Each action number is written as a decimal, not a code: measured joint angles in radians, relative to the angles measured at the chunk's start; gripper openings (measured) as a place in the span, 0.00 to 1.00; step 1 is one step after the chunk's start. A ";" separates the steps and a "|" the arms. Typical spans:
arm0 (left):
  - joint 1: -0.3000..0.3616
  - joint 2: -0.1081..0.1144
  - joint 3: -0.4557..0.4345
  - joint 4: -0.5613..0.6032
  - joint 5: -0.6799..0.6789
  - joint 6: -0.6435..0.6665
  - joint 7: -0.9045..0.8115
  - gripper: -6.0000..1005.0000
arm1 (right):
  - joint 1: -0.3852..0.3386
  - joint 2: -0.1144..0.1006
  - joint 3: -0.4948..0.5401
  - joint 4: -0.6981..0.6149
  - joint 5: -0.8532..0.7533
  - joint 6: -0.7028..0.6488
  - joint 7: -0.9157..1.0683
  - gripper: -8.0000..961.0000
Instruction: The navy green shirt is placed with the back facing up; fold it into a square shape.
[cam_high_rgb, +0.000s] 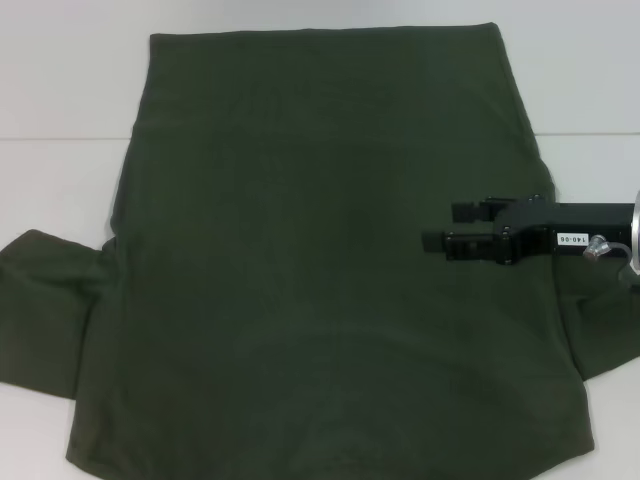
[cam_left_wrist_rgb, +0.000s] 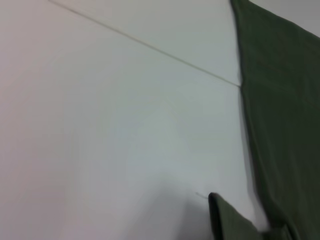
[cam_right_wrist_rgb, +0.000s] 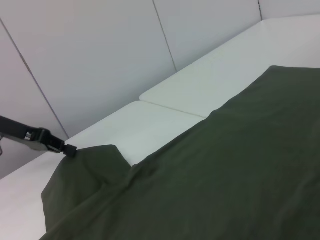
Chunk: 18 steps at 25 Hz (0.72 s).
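Observation:
My left gripper is pinching the sleeve's outer corner (cam_right_wrist_rgb: 80, 154) next to the shirt's flat back (cam_high_rgb: 195, 270). So I should keep folding the sleeve in until it lies on top of that back.
The navy green shirt (cam_high_rgb: 320, 260) lies flat on the white table (cam_high_rgb: 60, 80), plain back up, with a sleeve spread out to each side. My right gripper (cam_high_rgb: 448, 228) hovers over the shirt's right side near the sleeve seam, fingers apart and empty, pointing toward the shirt's middle. My left gripper is outside the head view. In the right wrist view it shows far off as a thin dark arm whose tip (cam_right_wrist_rgb: 69, 148) meets the edge of the left sleeve (cam_right_wrist_rgb: 85, 175). The left wrist view shows the shirt's side edge (cam_left_wrist_rgb: 280, 100) and a bit of sleeve (cam_left_wrist_rgb: 227, 220).
The white table has a seam (cam_high_rgb: 60, 137) running across behind the shirt's upper part. A pale panelled wall (cam_right_wrist_rgb: 100, 60) stands behind the table. Bare tabletop (cam_left_wrist_rgb: 125, 140) lies to the left of the shirt.

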<state>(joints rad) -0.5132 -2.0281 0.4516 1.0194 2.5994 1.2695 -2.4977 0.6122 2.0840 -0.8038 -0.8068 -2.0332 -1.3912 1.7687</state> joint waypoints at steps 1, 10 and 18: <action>-0.009 0.003 0.002 0.000 0.011 0.003 -0.002 0.02 | 0.001 0.000 0.000 0.000 0.000 0.000 0.000 0.86; -0.099 0.037 0.025 0.020 0.132 0.084 -0.046 0.03 | 0.003 0.001 0.000 0.000 -0.001 0.000 0.000 0.86; -0.111 -0.005 0.157 0.168 0.144 0.234 -0.169 0.03 | -0.003 0.003 0.000 0.002 -0.002 0.000 0.001 0.86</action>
<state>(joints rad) -0.6240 -2.0336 0.6081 1.1879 2.7435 1.5035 -2.6668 0.6094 2.0867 -0.8038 -0.8053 -2.0349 -1.3914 1.7697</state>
